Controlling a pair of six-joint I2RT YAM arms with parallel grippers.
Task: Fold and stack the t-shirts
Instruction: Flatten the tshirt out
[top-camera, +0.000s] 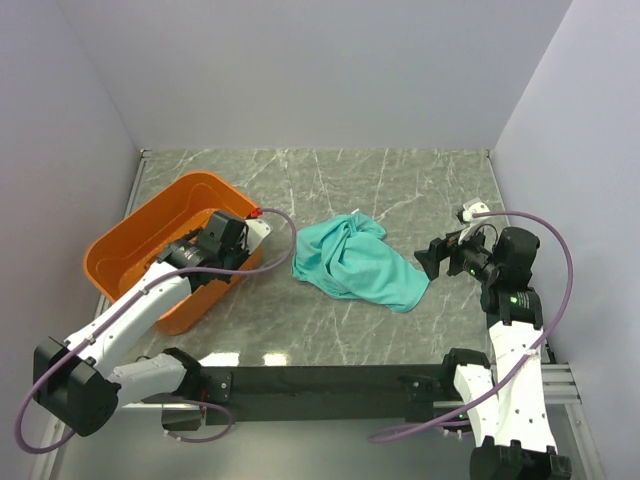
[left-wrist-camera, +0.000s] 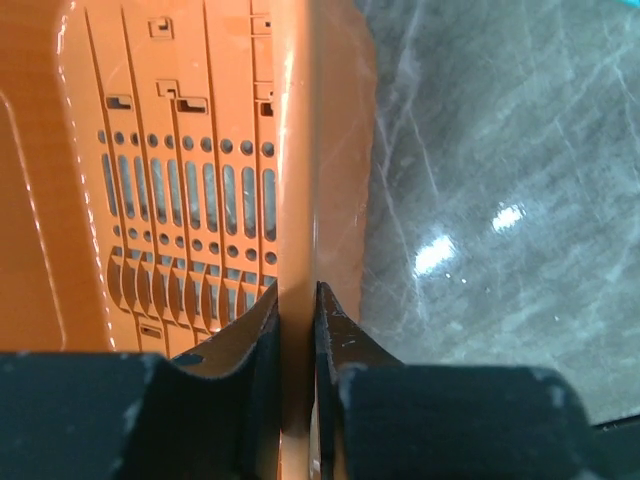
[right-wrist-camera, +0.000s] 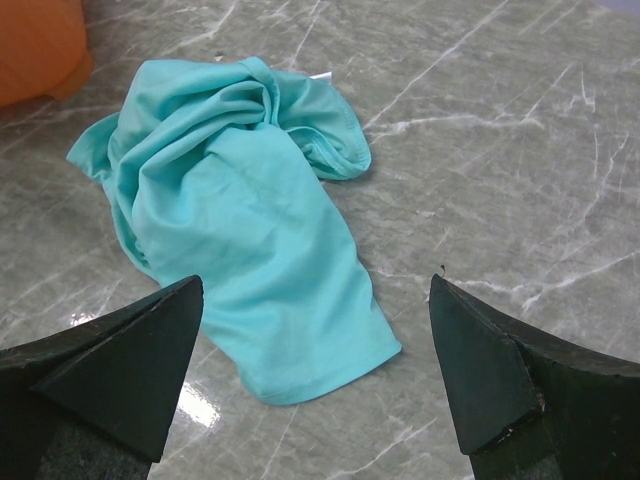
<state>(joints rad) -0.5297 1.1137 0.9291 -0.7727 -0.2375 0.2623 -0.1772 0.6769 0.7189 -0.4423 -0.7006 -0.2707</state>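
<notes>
The table's back corner (top-camera: 163, 170) is free and my left gripper is holding the orange basket's side (left-wrist-camera: 295, 200), so I should move the basket next until it stands there.
The teal-green t-shirt (top-camera: 352, 262) lies crumpled on the marble table, right of the orange basket (top-camera: 130, 240). In the right wrist view the t-shirt (right-wrist-camera: 240, 220) is a bunched heap with one end stretched toward the camera. My right gripper (top-camera: 432, 262) hovers just right of the shirt's near end, open wide (right-wrist-camera: 315, 282), with nothing between its fingers. My left gripper (top-camera: 228, 242) is at the basket's right wall. In the left wrist view it (left-wrist-camera: 297, 300) is shut on that orange wall (left-wrist-camera: 300, 150), one finger inside the basket and one outside.
The slotted inside of the basket (left-wrist-camera: 180, 170) shows nothing in it. Grey marble table (top-camera: 400, 180) runs to white walls at the back and sides. A black rail (top-camera: 320, 380) joins the arm bases at the near edge.
</notes>
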